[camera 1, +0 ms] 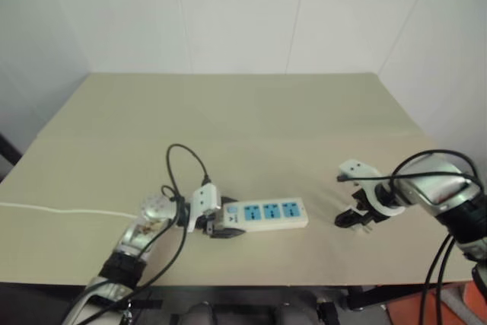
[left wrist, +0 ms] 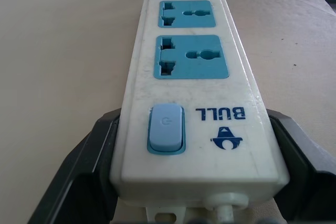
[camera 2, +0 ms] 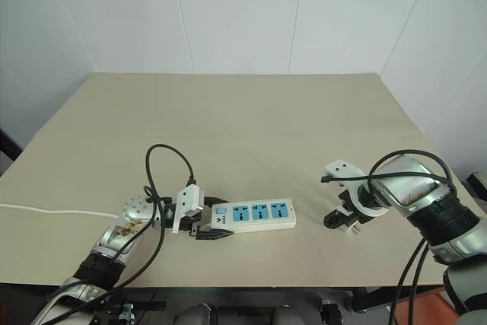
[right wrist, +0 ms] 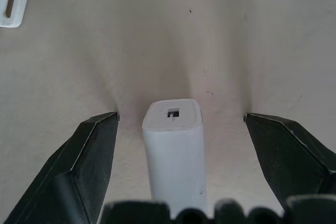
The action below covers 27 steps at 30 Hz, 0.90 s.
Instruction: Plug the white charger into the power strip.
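Note:
The white charger [right wrist: 176,161] shows a small slot in its end [right wrist: 173,113], so I expect it to stand straight up, slot on top, once the robot presses it into a blue socket.
The power strip [camera 1: 271,213] lies flat near the table's front, a long white bar with three blue socket faces and a blue switch [left wrist: 166,128]. My left gripper [camera 1: 220,227] is shut on its switch end, one black finger against each long side. To the right, well apart from the strip, the white charger [right wrist: 174,145] rests on the table. My right gripper [camera 2: 344,222] points down over it and is open. Its black fingers [right wrist: 92,156] stand on either side of the charger with a gap on each side.
A thin white cord [camera 1: 61,209] runs from the strip's end off the table's left edge. Black cables loop above my left wrist [camera 1: 183,159]. The beige table [camera 1: 251,119] stretches back to white walls. A small white slotted tab [right wrist: 10,1] on the strip's right end lies to the left of the charger.

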Each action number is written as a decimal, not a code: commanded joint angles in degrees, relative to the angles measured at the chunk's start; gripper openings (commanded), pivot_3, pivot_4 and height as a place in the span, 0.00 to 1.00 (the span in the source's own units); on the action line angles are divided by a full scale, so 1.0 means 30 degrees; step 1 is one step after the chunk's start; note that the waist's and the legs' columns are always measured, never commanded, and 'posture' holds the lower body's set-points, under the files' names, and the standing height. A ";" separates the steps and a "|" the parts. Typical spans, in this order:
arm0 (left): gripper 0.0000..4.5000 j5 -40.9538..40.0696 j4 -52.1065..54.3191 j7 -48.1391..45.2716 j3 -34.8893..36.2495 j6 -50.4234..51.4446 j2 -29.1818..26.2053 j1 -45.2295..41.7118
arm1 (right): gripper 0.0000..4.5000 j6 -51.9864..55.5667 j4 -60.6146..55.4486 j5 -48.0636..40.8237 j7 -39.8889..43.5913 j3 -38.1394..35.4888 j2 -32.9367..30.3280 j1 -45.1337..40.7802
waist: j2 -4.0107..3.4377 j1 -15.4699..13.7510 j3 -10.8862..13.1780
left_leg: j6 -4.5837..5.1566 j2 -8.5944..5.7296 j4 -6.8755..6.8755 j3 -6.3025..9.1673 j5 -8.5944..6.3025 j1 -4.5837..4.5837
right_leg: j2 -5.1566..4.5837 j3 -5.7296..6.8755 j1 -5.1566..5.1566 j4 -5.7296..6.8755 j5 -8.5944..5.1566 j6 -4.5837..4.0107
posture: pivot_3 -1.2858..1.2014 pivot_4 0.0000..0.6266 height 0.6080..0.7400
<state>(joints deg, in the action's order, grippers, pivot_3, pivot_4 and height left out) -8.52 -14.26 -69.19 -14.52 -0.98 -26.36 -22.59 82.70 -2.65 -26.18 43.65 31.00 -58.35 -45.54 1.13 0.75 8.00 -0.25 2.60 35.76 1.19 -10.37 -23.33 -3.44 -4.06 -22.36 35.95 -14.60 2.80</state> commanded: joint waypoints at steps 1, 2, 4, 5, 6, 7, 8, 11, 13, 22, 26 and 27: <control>0.73 0.0434 0.0060 -0.0082 -0.0552 0.0434 -0.0293 0.0589 | 1.00 -0.0420 -0.0108 0.0489 0.0523 0.0169 -0.0083 -0.0208 | 0.0000 0.0018 0.0000 | 0.0000 0.0000 -0.0001 -0.0001 0.0000 0.0001 | 0.0000 -0.0001 0.0000 0.0000 -0.0001 0.0002 | 0.52 0.24 1.00; 0.73 0.0400 0.0088 -0.0143 -0.0572 0.0446 -0.0320 0.0606 | 1.00 -0.0485 -0.0111 0.0605 0.0601 0.0247 -0.0073 -0.0149 | 0.0000 0.0024 0.0000 | 0.0001 0.0001 -0.0002 -0.0001 0.0000 0.0002 | 0.0001 -0.0001 0.0000 -0.0001 -0.0003 0.0004 | 0.52 0.24 1.00; 0.73 0.0339 0.0120 -0.0382 -0.0653 0.0406 -0.0408 0.0601 | 1.00 -0.0603 -0.0058 0.0825 0.0744 0.0325 -0.0004 -0.0021 | 0.0000 0.0037 0.0000 | 0.0001 0.0002 -0.0002 -0.0001 -0.0001 0.0002 | 0.0003 -0.0001 0.0000 -0.0001 -0.0008 0.0012 | 0.52 0.24 1.00; 0.73 0.0320 0.0118 -0.0510 -0.0697 0.0374 -0.0454 0.0579 | 1.00 -0.0630 -0.0055 0.0909 0.0829 0.0352 0.0025 0.0004 | 0.0000 0.0039 0.0000 | 0.0001 0.0004 -0.0003 -0.0001 -0.0001 0.0003 | 0.0003 0.0000 -0.0001 -0.0002 -0.0012 0.0017 | 0.52 0.24 1.00; 0.73 0.0312 0.0101 -0.0619 -0.0734 0.0329 -0.0492 0.0554 | 1.00 -0.0635 -0.0076 0.0985 0.0909 0.0369 0.0063 0.0023 | 0.0000 0.0040 0.0000 | 0.0002 0.0004 -0.0003 0.0000 -0.0002 0.0003 | 0.0004 0.0000 -0.0001 -0.0002 -0.0012 0.0018 | 0.52 0.24 1.00; 0.73 0.0317 0.0076 -0.0702 -0.0767 0.0292 -0.0515 0.0526 | 1.00 -0.0627 -0.0098 0.1056 0.0991 0.0375 0.0099 0.0033 | 0.0000 0.0041 0.0000 | 0.0002 0.0005 -0.0004 -0.0001 -0.0002 0.0004 | 0.0005 0.0000 0.0000 -0.0002 -0.0014 0.0021 | 0.52 0.24 1.00; 0.73 0.0343 0.0054 -0.0762 -0.0806 0.0257 -0.0545 0.0496 | 1.00 -0.0596 -0.0151 0.1111 0.1044 0.0378 0.0145 0.0042 | 0.0001 0.0042 0.0000 | 0.0002 0.0006 -0.0004 0.0000 -0.0002 0.0004 | 0.0006 0.0001 0.0000 -0.0002 -0.0015 0.0021 | 0.52 0.24 1.00; 0.73 0.0310 -0.0141 -0.1212 -0.0971 0.0098 -0.0585 0.0318 | 1.00 -0.0601 -0.0280 0.1282 0.1118 0.0440 0.0290 0.0091 | 0.0001 0.0045 0.0000 | 0.0002 0.0007 -0.0004 -0.0001 -0.0002 0.0005 | 0.0007 0.0001 0.0000 -0.0002 -0.0016 0.0019 | 0.52 0.24 1.00; 0.73 0.0456 -0.0257 -0.1253 -0.1084 0.0001 -0.0562 0.0211 | 1.00 -0.0564 -0.0399 0.1347 0.1125 0.0449 0.0391 0.0151 | 0.0002 0.0046 -0.0001 | 0.0002 0.0008 -0.0003 -0.0001 -0.0002 0.0006 | 0.0007 0.0001 0.0000 -0.0002 -0.0017 0.0019 | 0.52 0.24 1.00; 0.73 0.0661 -0.0783 -0.1545 -0.1466 -0.0163 -0.0400 -0.0167 | 0.96 -0.0404 -0.2244 0.1683 0.1024 0.0755 0.0375 0.0630 | 0.0015 0.0034 -0.0010 | 0.0002 0.0009 -0.0003 0.0001 -0.0002 0.0007 | 0.0008 0.0003 0.0002 -0.0003 -0.0039 0.0055 | 0.52 0.24 1.00; 0.73 0.0701 -0.1112 -0.1627 -0.1574 -0.0293 -0.0300 -0.0415 | 0.87 -0.0106 -0.2617 0.1683 0.0829 0.0906 0.0774 0.0626 | 0.0023 0.0031 -0.0015 | 0.0002 0.0009 -0.0002 0.0002 -0.0003 0.0008 | 0.0007 0.0005 0.0005 -0.0004 -0.0041 0.0058 | 0.52 0.24 1.00; 0.73 0.0717 -0.1173 -0.1621 -0.1583 -0.0333 -0.0282 -0.0458 | 0.82 0.0003 -0.2736 0.1649 0.0830 0.0945 0.0829 0.0668 | 0.0025 0.0024 -0.0017 | 0.0002 0.0010 -0.0002 0.0002 -0.0003 0.0011 | 0.0008 0.0005 0.0006 -0.0004 -0.0041 0.0058 | 0.52 0.24 1.00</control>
<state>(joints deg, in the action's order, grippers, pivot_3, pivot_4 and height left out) -9.04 -16.46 -72.88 -16.10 -2.28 -27.24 -24.68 82.00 -9.60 -21.01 45.97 33.03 -56.56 -44.18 1.20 0.82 7.95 -0.25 2.63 35.75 1.20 -10.38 -23.30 -3.42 -4.04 -22.33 35.94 -14.73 2.98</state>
